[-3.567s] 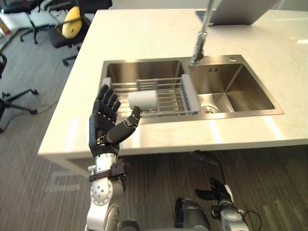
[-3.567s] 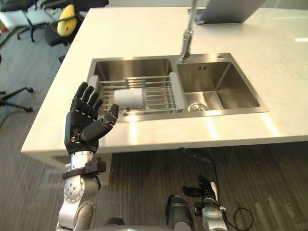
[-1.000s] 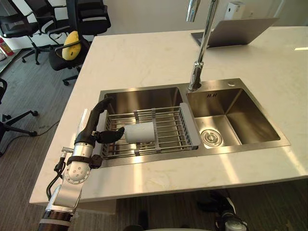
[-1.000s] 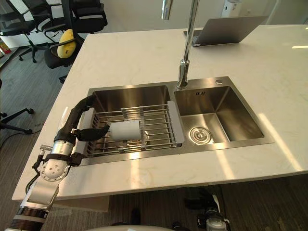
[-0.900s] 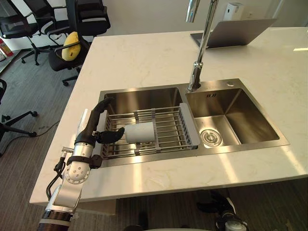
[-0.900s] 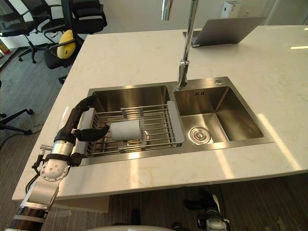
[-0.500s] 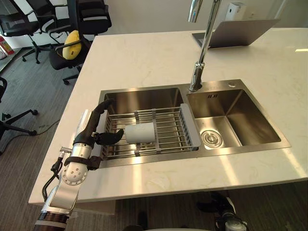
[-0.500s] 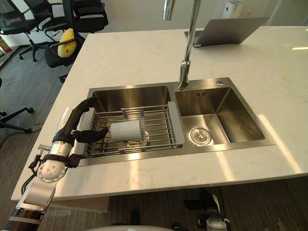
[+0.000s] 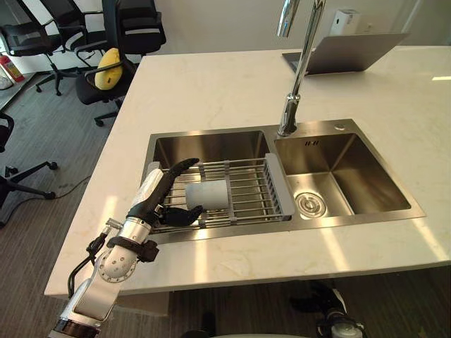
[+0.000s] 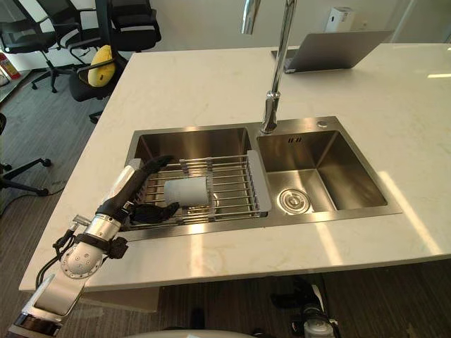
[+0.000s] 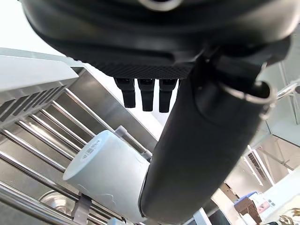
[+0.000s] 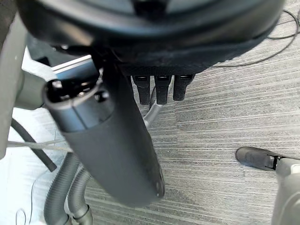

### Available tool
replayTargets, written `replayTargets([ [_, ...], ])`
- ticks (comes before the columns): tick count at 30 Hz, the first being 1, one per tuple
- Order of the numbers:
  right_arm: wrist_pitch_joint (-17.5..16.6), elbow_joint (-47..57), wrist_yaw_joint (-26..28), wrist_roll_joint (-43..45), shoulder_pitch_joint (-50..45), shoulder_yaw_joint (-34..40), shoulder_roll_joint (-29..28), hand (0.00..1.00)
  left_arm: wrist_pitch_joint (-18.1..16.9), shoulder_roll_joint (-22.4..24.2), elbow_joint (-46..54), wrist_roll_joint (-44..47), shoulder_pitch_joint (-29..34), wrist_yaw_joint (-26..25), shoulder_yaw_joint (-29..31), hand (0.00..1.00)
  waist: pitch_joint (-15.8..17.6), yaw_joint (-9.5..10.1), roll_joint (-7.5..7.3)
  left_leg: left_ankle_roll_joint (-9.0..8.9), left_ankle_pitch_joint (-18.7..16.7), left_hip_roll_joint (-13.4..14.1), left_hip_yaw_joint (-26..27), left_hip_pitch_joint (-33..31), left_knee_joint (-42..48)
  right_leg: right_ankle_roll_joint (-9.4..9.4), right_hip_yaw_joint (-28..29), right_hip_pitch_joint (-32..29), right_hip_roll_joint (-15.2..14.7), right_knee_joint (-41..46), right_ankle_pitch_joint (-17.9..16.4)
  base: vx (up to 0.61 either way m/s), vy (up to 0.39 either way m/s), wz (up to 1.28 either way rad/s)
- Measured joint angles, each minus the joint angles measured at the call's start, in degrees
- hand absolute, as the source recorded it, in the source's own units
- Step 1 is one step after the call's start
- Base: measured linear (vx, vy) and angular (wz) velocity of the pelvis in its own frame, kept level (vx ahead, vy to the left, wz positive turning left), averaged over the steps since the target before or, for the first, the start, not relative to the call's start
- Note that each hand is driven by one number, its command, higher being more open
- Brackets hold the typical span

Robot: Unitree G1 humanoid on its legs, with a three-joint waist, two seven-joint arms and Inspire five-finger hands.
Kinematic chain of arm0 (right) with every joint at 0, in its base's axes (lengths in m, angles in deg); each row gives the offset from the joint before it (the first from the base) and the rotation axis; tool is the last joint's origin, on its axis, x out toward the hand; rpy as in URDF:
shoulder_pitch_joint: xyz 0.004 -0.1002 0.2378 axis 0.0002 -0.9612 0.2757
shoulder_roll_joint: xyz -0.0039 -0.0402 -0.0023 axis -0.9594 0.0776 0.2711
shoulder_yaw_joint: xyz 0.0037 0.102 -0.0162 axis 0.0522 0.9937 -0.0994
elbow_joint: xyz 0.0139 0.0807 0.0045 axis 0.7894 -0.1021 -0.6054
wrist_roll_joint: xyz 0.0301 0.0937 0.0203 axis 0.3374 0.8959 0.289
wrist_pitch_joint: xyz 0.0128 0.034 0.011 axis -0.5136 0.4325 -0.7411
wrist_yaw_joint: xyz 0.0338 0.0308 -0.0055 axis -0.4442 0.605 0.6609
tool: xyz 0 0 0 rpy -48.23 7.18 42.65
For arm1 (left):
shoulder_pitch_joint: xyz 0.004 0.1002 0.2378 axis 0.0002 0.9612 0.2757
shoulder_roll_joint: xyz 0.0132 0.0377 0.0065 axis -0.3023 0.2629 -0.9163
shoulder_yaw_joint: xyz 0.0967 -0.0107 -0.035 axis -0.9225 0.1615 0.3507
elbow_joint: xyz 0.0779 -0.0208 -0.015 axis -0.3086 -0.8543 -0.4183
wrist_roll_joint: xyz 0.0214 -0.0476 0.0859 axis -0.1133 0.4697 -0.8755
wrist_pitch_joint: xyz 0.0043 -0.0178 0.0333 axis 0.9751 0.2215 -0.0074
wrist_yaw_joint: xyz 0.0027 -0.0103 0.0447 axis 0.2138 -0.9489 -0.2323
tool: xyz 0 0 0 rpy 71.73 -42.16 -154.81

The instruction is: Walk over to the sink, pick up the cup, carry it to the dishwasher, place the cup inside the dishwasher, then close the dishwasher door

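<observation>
My gripper will lift the cup (image 9: 207, 195), which lies on its side with its closed printed base (image 11: 89, 151) showing, so the cup's hidden opening should then turn up open and empty.
A white cup (image 9: 208, 195) lies on its side on the wire rack (image 9: 248, 191) in the left basin of the steel sink (image 9: 232, 229). My left hand (image 9: 152, 198) is open at the cup's left end. Its fingers (image 9: 182, 167) reach over the rack behind the cup and its thumb (image 9: 184, 211) lies in front of it, close to the cup's end. In the left wrist view the cup (image 11: 105, 174) shows just past the thumb (image 11: 197, 154), with the straight fingers (image 11: 146, 95) beyond it. My right hand (image 12: 117, 154) hangs open over the floor.
A tall faucet (image 9: 292, 105) stands between the two basins, and the right basin (image 9: 338, 176) has a drain. A laptop (image 9: 345, 53) sits at the counter's far side. Office chairs (image 9: 106, 42) stand on the floor beyond the counter's left edge.
My left hand has swung right from the rack's left edge toward the cup, fingers now reaching behind it and thumb in front. The cup has not moved.
</observation>
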Motion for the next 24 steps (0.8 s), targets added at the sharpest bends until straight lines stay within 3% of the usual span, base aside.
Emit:
replayTargets([
  [6, 0.0, 0.0, 0.3, 0.0, -0.1, -0.4, 0.0, 0.9, 0.0, 1.4, 0.0, -1.8, 0.0, 0.1, -3.0, 0.9, 0.0, -0.14, -0.13, 0.0, 0.0, -0.1, -0.2, 0.2, 0.0, 0.06, -0.3, 0.2, -0.1, 0.0, -0.4, -0.02, -0.007, 0.02],
  [14, 0.0, 0.1, 0.3, 0.0, 0.0, -0.4, -0.1, 0.9, 0.0, 4.0, -0.9, -9.2, -0.2, -0.6, -3.8, 0.9, 0.0, -0.71, -0.23, -0.02, 0.0, -0.2, -0.6, -0.1, 0.0, 0.12, -0.6, 0.2, -0.1, 0.1, -0.5, -0.01, -0.009, 0.02],
  [24, -0.1, 1.1, 0.4, 0.0, -0.1, -0.5, -0.7, 0.9, 1.4, 6.4, -3.7, -10.4, -2.9, -2.2, -3.5, 0.9, 0.2, -1.44, -0.59, -0.12, -0.1, 0.0, -0.2, -0.5, 0.0, 0.0, -0.2, -0.5, -0.1, 0.0, -0.5, 0.0, 0.0, -0.02],
])
